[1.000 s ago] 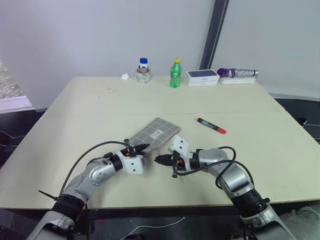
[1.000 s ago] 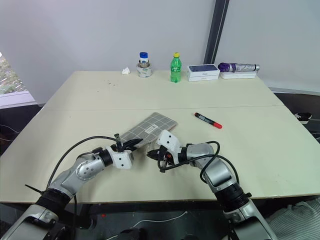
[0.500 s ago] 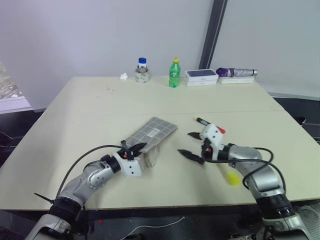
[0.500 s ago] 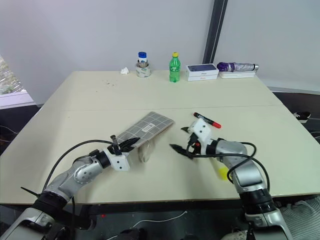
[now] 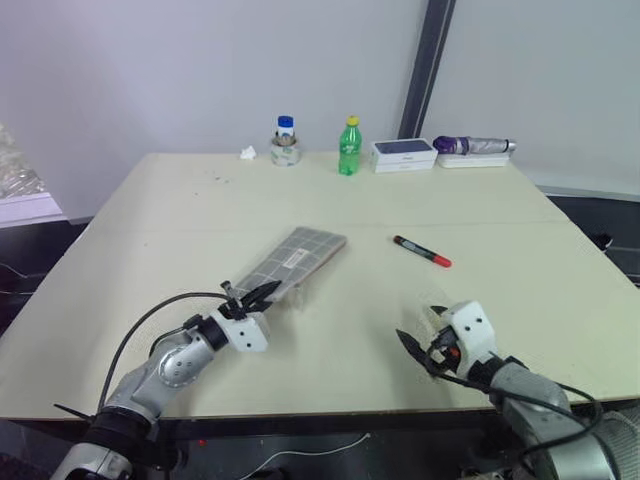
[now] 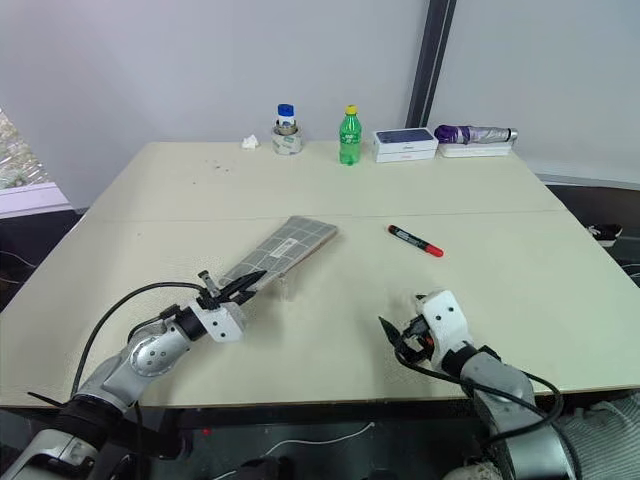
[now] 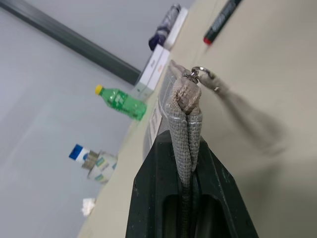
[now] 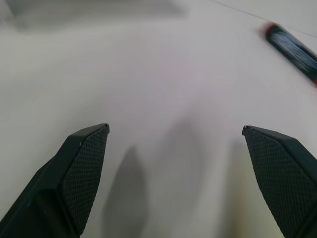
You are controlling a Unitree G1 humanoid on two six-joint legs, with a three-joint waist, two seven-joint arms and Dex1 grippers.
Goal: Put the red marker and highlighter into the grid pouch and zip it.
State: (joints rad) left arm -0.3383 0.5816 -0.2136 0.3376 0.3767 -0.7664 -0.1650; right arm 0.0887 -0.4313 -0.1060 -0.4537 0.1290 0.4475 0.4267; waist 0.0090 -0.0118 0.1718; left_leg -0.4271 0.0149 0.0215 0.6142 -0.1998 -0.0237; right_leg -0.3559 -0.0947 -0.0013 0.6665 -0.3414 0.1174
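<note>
The grid pouch's side edge [image 5: 320, 267] is being held up. The pouch's opening will open wide and take the whole red marker [image 5: 422, 251] when I push the marker in.
My left gripper [image 5: 258, 297] is shut on the near end of the grid pouch [image 5: 300, 255] and holds it off the table, with the far end tilted toward the table's middle. In the left wrist view the pouch's edge [image 7: 182, 104] is pinched between the fingers [image 7: 148, 183], and the zipper pull [image 7: 198, 73] dangles at its tip. The red marker [image 5: 421, 251] lies on the table to the right of the pouch, also seen as the marker [image 8: 292, 49]. My right gripper [image 5: 418, 330] hovers open and empty near the front right. The highlighter is partly in view, beneath my open right gripper.
Along the table's far edge stand a blue-capped jar [image 5: 286, 140], a green bottle [image 5: 349, 146], a white box [image 5: 404, 153] and a folded purple umbrella [image 5: 470, 146]. A crumpled tissue [image 5: 249, 153] lies left of the jar. The table's front edge [image 5: 330, 412] runs close under both grippers.
My right gripper opened and swung from beside the pouch's near end out to the right and back toward the front edge. A yellow object by that forearm half a second ago no longer shows.
</note>
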